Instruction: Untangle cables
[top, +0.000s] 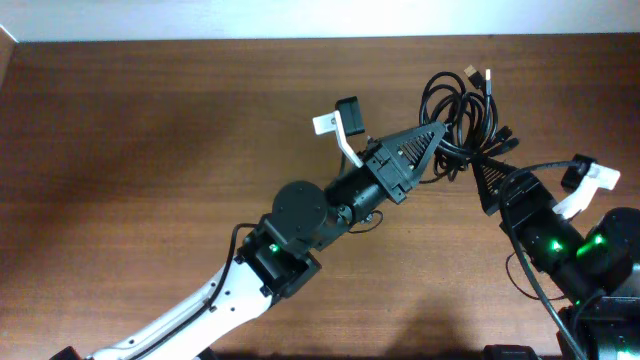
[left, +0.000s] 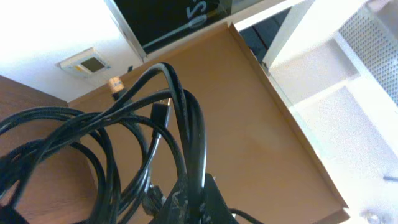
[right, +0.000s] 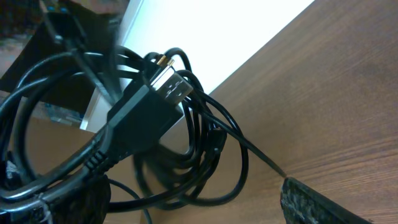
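Observation:
Next, my left gripper opens, moves back and grabs the loops' opposite side (top: 438, 84), because it is pinching the bundle (top: 462, 152) close to my right gripper.
The cables (top: 462, 100) are a tangle of thin black cords with USB plugs, lifted near the table's far right. My left gripper (top: 437, 133) reaches in from the left and is shut on one strand of the bundle; the left wrist view shows the cord (left: 180, 112) pinched between the fingers (left: 199, 202). My right gripper (top: 487, 165) sits just below the bundle to the right. In the right wrist view its fingers (right: 180, 186) are wide apart, with cable loops and a large USB plug (right: 155, 102) hanging between them. A thin strand touches the right fingertip.
The brown wooden table (top: 150, 150) ends at a white wall along the far edge, close behind the cables. The left arm (top: 300, 220) stretches diagonally across the table's middle. The right arm's wrist and forearm fill the near right corner.

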